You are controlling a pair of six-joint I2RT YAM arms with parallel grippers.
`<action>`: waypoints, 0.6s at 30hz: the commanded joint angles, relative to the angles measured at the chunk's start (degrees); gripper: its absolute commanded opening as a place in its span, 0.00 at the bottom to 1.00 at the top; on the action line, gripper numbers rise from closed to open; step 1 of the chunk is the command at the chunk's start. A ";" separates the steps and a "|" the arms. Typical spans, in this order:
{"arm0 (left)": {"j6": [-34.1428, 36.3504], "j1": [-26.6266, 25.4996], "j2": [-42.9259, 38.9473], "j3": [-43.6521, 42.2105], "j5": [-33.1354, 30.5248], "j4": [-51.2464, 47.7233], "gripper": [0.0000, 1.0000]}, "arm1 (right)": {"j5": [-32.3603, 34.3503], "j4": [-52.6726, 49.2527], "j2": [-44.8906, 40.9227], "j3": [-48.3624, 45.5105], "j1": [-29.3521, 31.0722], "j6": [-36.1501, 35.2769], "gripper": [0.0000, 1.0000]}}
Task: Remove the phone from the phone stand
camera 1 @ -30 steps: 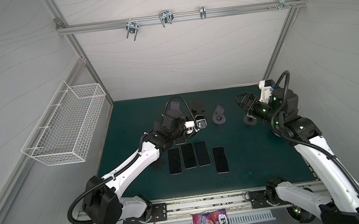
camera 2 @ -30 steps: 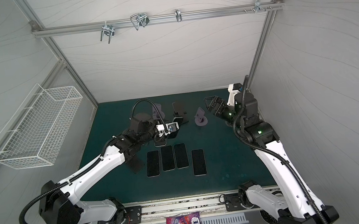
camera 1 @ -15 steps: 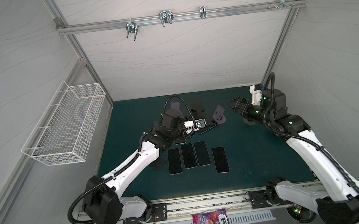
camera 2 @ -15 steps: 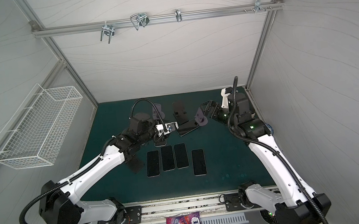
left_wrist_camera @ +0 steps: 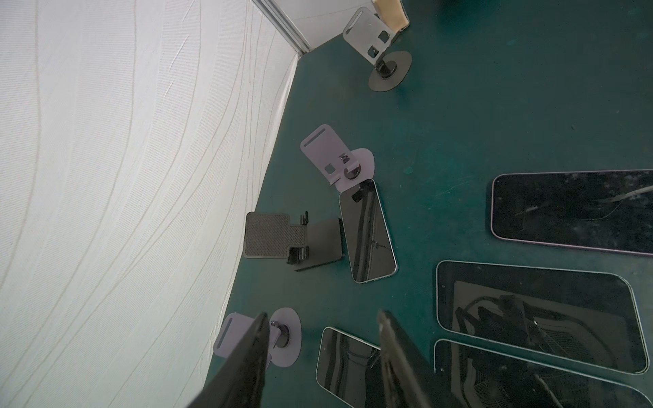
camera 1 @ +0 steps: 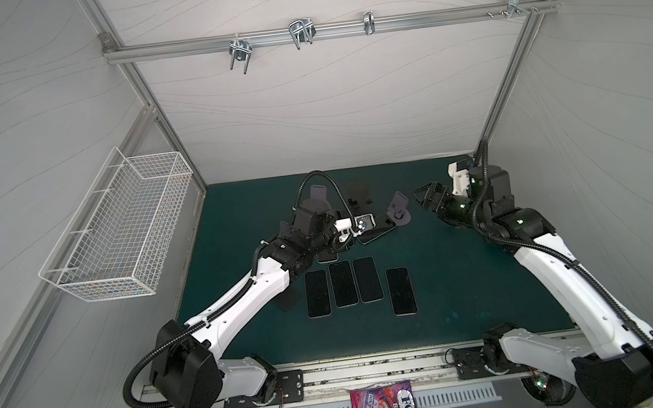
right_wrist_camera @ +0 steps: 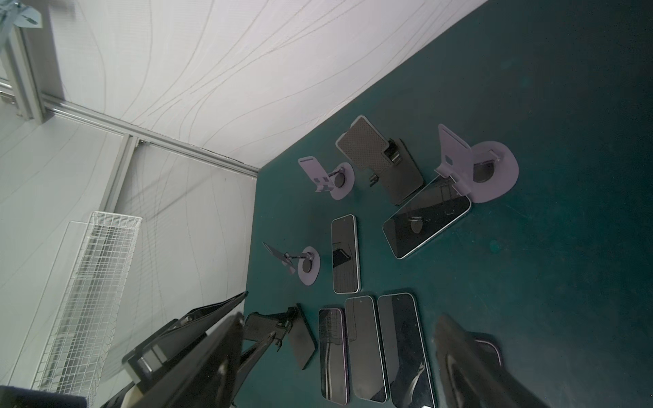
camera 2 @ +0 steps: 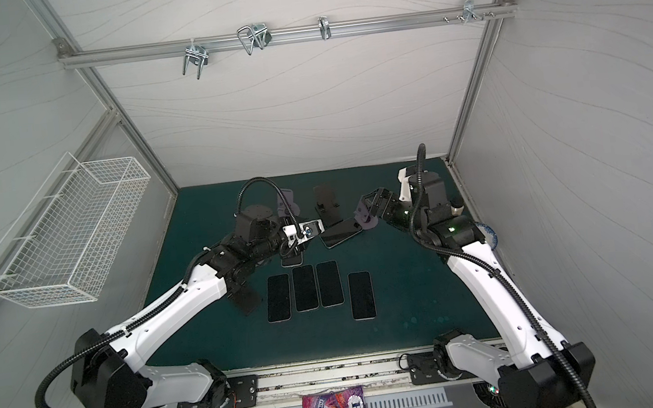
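Observation:
The phone's end near my right gripper is tucked beneath the purple stand's edge (right_wrist_camera: 457,189), so next my left gripper puts its fingers on both sides of the phone's loose end (right_wrist_camera: 400,244).
A black-screened phone (camera 1: 375,228) (camera 2: 340,232) lies face up on the green mat, off the cradle. One end touches the round base of the purple phone stand (camera 1: 398,209) (camera 2: 365,219). The right wrist view shows that end of the phone (right_wrist_camera: 425,220) tucked under the lip of the stand (right_wrist_camera: 494,173). My right gripper (camera 1: 426,198) (right_wrist_camera: 341,319) hovers open just right of the stand, holding nothing. My left gripper (camera 2: 292,250) (left_wrist_camera: 322,316) is open over another flat phone (left_wrist_camera: 349,360), left of the task phone (left_wrist_camera: 367,229).
Several more phones (camera 1: 342,282) lie side by side at mid-mat. A black stand (camera 1: 359,193) and a second purple stand (camera 1: 317,195) are at the back, and another black stand (camera 1: 287,299) lies under the left arm. A wire basket (camera 1: 122,224) hangs on the left wall.
My right gripper has swung left to the purple stand and its jaws have narrowed a little. The phone now shows lying flat by the stand's base. The left arm has hardly moved.

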 commanded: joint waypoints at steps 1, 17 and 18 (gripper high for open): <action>-3.11 0.33 0.33 1.32 0.64 2.97 0.56 | -0.31 -2.93 1.58 -0.78 0.08 0.75 0.85; -31.70 0.93 18.68 7.86 -0.03 -1.53 0.84 | -0.95 0.91 9.71 -3.19 2.29 0.23 0.88; -33.30 1.05 20.74 9.87 -0.01 -2.50 0.84 | -1.05 1.07 9.81 -3.28 2.13 0.14 0.88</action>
